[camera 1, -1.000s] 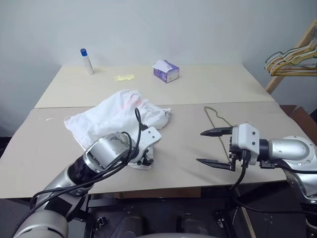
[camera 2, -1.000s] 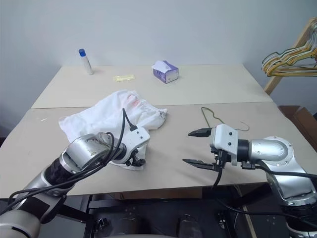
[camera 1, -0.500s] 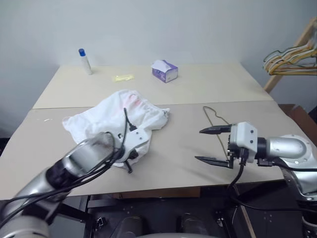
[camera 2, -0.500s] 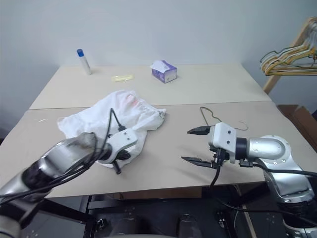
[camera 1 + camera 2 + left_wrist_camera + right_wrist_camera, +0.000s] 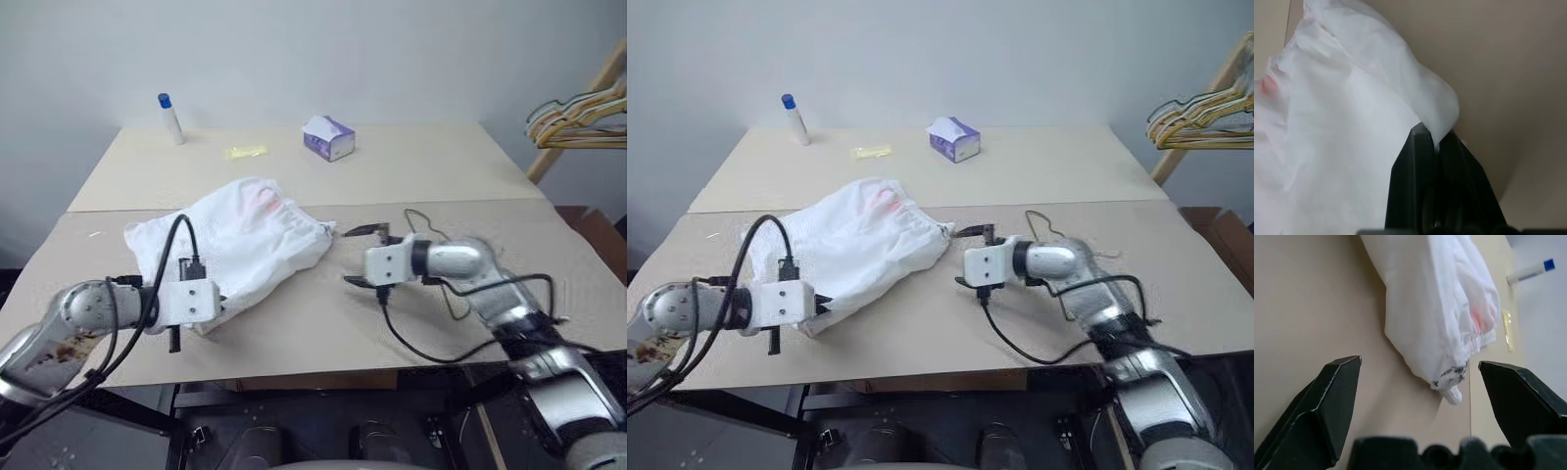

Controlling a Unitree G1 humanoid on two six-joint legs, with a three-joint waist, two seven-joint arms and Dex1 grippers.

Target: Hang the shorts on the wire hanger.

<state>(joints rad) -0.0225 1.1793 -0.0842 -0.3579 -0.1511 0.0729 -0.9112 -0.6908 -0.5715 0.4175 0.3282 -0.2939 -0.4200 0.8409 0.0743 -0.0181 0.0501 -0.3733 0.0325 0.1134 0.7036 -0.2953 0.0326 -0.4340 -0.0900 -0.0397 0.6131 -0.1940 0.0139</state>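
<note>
My gripper is about to lift and lower the white shorts, and they will fall open and spread out almost flat, because the fabric is bunched in loose folds.
The white shorts lie crumpled on the near table, a faint pink smudge on top. My left gripper is at their near-left edge, shut on a fold of the fabric, which is pulled up slightly off the table. My right gripper hovers open just right of the shorts' gathered waistband corner, with nothing between its fingers. The wire hanger lies flat on the table behind my right arm, which hides most of it.
On the far table stand a purple tissue box, a blue-capped white tube and a small yellow item. Bunched hangers hang on a wooden rack at the far right.
My left gripper has shut on the shorts' edge and drawn it left and up. My right gripper, still open, has swung left across the table to the shorts' right side.
</note>
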